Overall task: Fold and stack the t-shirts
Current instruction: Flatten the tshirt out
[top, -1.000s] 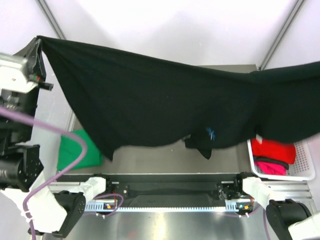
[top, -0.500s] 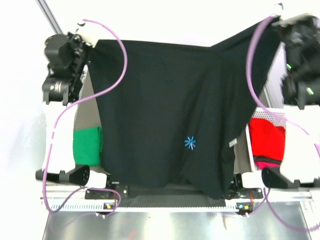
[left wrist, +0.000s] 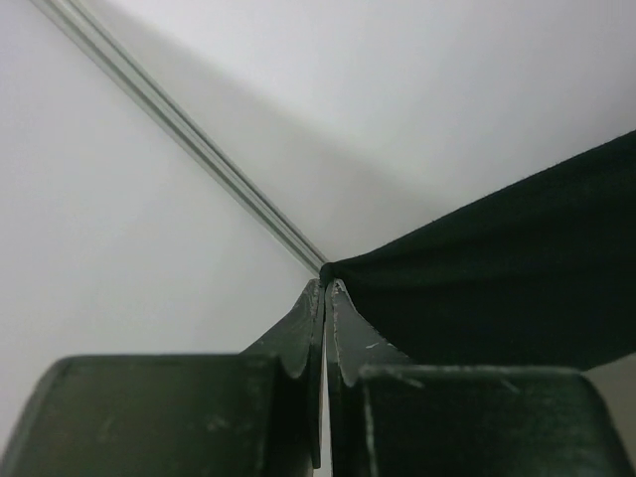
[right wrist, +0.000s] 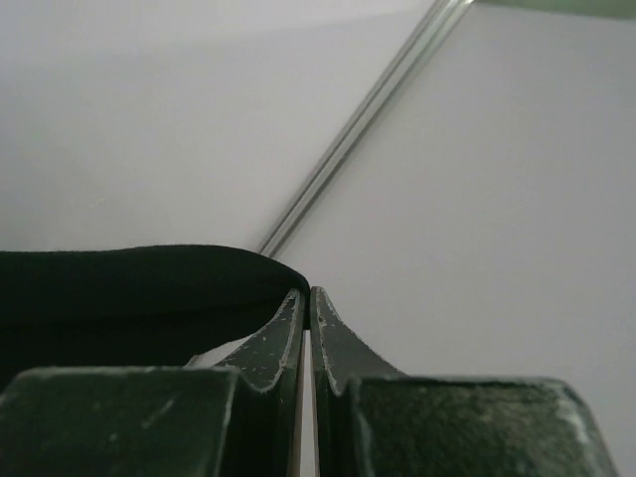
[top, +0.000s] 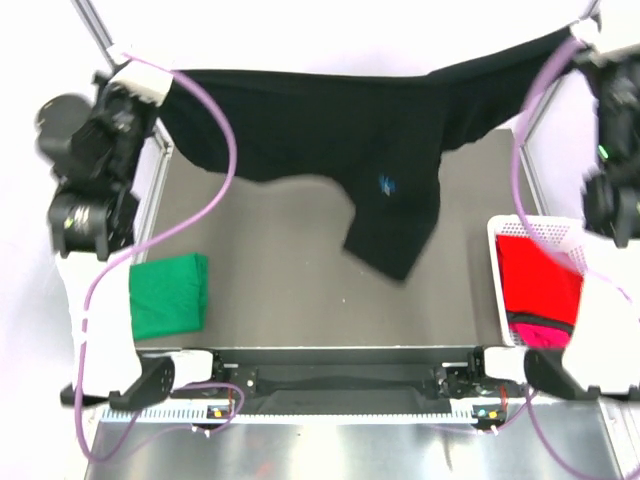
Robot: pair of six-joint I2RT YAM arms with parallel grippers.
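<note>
The black t-shirt's lower part is hanging bunched up in the middle, so the robot's left gripper and right gripper should swing the t-shirt down flat over the grey table.
The large black t-shirt with a small light-blue starburst mark hangs stretched in the air across the far side of the table, one part drooping down in the middle. My left gripper is shut on its left end, seen in the left wrist view with black cloth running off to the right. My right gripper is shut on its right end, seen in the right wrist view with cloth to the left. A folded bright green t-shirt lies at the table's near left.
A white mesh basket at the right edge holds a red shirt and a pink one. The grey table lies below the hanging shirt. Metal frame posts stand at the far corners. Purple cables loop from both arms.
Both arms have swung the black shirt down and toward the far side of the table. It now hangs as a narrower band, uncovering the table, the green shirt and the basket.
</note>
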